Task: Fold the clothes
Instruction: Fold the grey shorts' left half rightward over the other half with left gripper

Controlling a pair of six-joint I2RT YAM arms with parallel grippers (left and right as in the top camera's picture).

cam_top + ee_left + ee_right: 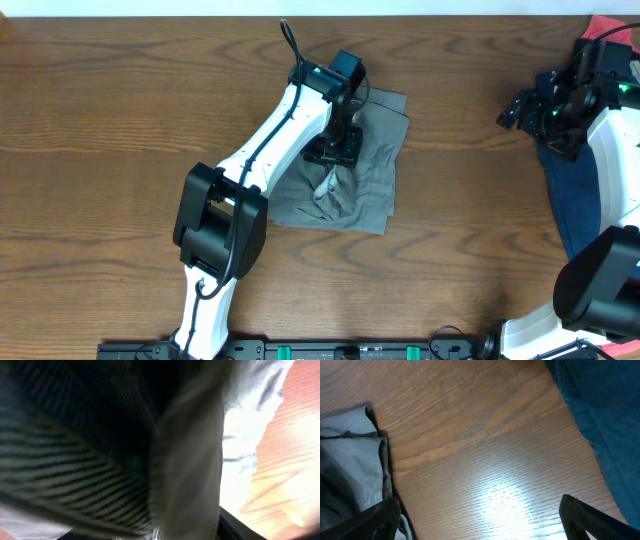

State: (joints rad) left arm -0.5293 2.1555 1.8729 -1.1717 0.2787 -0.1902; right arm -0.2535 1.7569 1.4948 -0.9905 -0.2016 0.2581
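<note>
The robot should let go of the grey garment's flap, since it bunches up into a fold (pixel 337 192) below the left gripper, and spread the flap flat towards the lower layer's uncovered edge (pixel 396 150).
A grey garment (pixel 365 185) lies partly folded on the wooden table, at the middle. My left gripper (pixel 335 150) is down on its upper middle, and a bunched ridge of cloth rises just below it. In the left wrist view, grey and striped cloth (pixel 185 460) fills the frame right up to the jaws, so it looks shut on the garment. My right gripper (pixel 520 108) hovers over bare table at the right; its fingers (pixel 480 520) are wide apart and empty. The grey garment's edge shows in the right wrist view (pixel 350 460).
A dark blue garment (pixel 575 195) lies along the right edge of the table under the right arm, and also shows in the right wrist view (pixel 605 405). A red cloth (pixel 605 28) sits at the far right corner. Wooden table (pixel 120 120) surrounds the grey garment.
</note>
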